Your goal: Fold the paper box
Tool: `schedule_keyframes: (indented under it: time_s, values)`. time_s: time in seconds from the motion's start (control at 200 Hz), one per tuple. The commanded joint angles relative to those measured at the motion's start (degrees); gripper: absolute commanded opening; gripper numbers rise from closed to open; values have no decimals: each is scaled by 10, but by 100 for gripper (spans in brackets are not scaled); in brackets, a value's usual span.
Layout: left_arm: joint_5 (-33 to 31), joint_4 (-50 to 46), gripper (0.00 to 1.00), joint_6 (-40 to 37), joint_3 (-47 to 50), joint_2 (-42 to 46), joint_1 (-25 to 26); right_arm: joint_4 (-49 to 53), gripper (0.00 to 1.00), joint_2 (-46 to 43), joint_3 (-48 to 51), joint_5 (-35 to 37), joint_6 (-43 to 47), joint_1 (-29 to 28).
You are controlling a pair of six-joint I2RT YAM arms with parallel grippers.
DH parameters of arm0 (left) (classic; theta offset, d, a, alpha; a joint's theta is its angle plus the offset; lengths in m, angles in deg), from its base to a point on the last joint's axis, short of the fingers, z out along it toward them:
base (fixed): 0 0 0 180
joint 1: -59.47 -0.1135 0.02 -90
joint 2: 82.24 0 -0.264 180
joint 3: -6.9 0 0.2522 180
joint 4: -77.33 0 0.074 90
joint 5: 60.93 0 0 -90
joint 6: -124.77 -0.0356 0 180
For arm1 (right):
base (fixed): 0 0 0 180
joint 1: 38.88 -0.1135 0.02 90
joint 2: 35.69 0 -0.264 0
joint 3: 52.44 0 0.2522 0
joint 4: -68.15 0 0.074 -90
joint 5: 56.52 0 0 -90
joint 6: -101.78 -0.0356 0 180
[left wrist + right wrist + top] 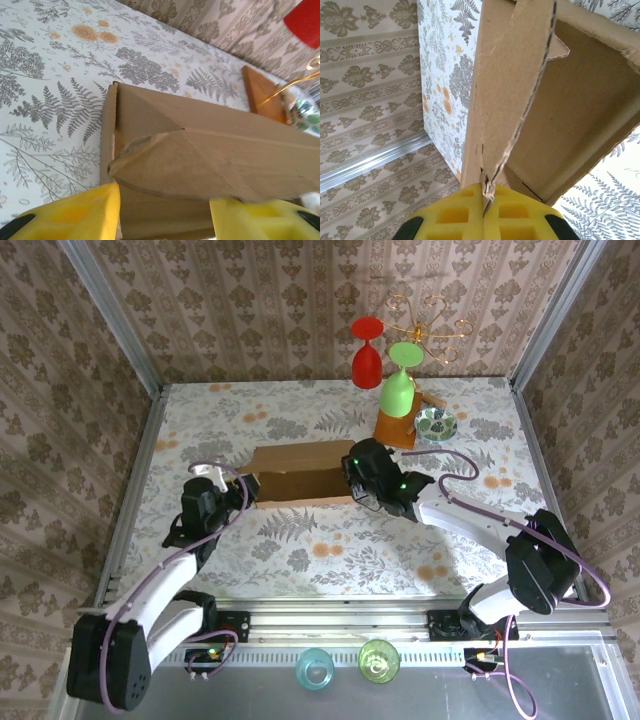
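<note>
The robot's left gripper has the rounded flap hanging over its open fingers, so it should pull back to the box's end before the lid comes down.
The paper box, plain brown corrugated cardboard, lies mid-table with its open cavity facing the near side. My left gripper is at the box's left end. In the left wrist view it stands open, its yellow fingers apart, with a rounded flap of the paper box just above them. My right gripper is at the box's right end. Seen from the right wrist, it is shut on the ragged edge of an upright side panel of the paper box; the box's inside shows to the right.
Behind the box on the right stand a wooden block stand, a green goblet, a red goblet, a gold wire rack and a small patterned bowl. Two glasses sit past the near rail. Papered walls enclose the table.
</note>
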Motion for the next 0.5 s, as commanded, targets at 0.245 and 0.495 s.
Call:
schedule_keyframes:
  time_s: [0.245,0.495]
  values:
    - [20,-276,49,235,-24,199,1,22,0,4,28,-16,33,21]
    - [58,-406,49,277,-142,135,-22,22,0,6,41,-41,69,31]
